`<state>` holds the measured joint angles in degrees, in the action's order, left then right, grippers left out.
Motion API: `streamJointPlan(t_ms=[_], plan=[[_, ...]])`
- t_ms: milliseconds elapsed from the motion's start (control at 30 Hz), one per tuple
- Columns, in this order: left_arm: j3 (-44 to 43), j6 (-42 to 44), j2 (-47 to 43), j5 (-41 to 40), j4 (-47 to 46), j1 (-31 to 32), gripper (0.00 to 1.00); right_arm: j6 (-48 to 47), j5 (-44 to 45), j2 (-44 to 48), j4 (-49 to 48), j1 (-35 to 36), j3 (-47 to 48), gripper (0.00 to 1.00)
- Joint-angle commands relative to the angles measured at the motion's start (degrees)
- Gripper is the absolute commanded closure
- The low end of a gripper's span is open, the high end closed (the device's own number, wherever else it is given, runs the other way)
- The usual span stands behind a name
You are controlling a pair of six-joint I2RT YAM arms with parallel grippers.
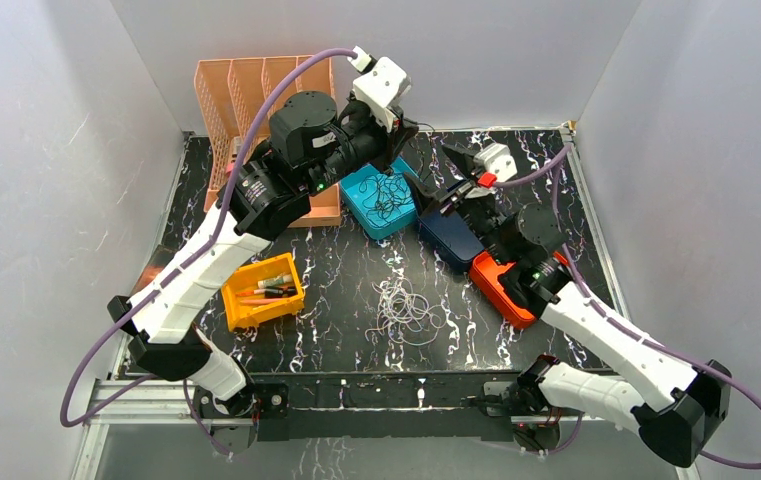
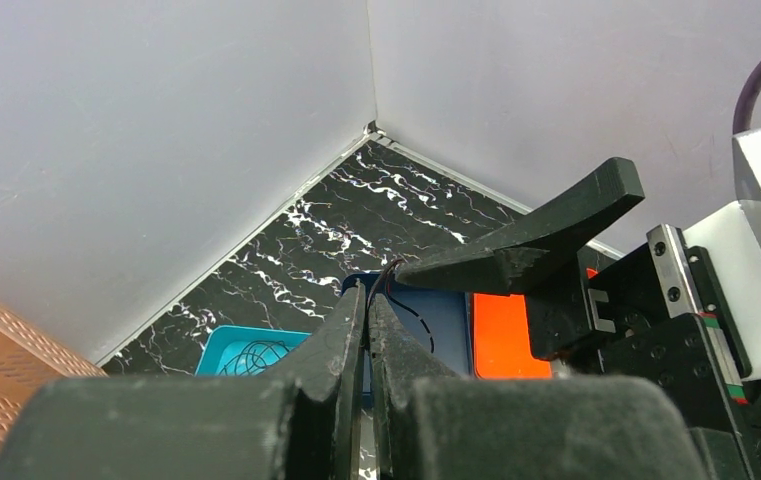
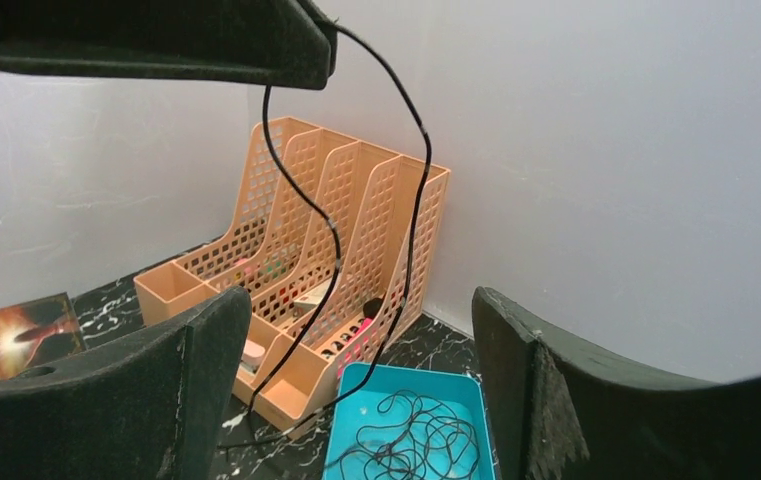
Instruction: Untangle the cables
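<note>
I should take the black cable with my right gripper and lower it into the orange bin, because my left gripper is holding the cable over the teal bin, far from there.
A black cable tangle lies in a teal bin at the back middle. A white cable tangle lies loose on the marble table. My left gripper is raised above the teal bin. In the left wrist view my left gripper is shut on a thin black cable. In the right wrist view two strands of the black cable hang down free, apart from the tangle in the teal bin. My right gripper, also in its wrist view, is open and empty, close beside the left one.
A peach file organizer stands at the back left. A yellow bin with small items sits at the left. A dark blue bin and an orange bin lie under the right arm. Grey walls enclose the table.
</note>
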<state>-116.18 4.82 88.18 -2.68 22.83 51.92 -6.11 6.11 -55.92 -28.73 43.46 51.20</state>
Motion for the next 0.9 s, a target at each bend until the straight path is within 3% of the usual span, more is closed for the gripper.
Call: streamJointPlan(t_ms=[0, 167, 467, 533, 633, 867], plan=[[-0.2, -0.65, -2.88, 1.08, -0.16, -0.15, 1.0, -0.51, 2.45, -1.73, -6.72, -0.17, 3.24, 0.12], [1.22, -0.93, -4.02, 4.16, -0.89, -0.14, 1.0, -2.19, 2.03, -4.46, -3.61, -0.22, 6.25, 0.3], [4.16, -1.31, -6.46, 3.94, -2.64, -0.15, 1.0, -0.08, 2.78, -1.7, -1.37, -0.17, 4.71, 0.89], [5.09, -1.5, -6.89, 3.76, -3.11, -0.15, 1.0, 0.44, 3.82, -0.79, -0.39, -0.2, 4.32, 0.98], [6.88, -1.99, -7.89, 3.28, -4.21, -0.07, 0.93, 0.98, 5.82, 0.44, 1.5, -0.2, 4.02, 1.0], [10.14, -2.99, -9.05, 2.73, -5.12, -0.15, 0.51, 2.38, 12.1, 1.56, 10.38, -0.17, 7.56, 1.0]])
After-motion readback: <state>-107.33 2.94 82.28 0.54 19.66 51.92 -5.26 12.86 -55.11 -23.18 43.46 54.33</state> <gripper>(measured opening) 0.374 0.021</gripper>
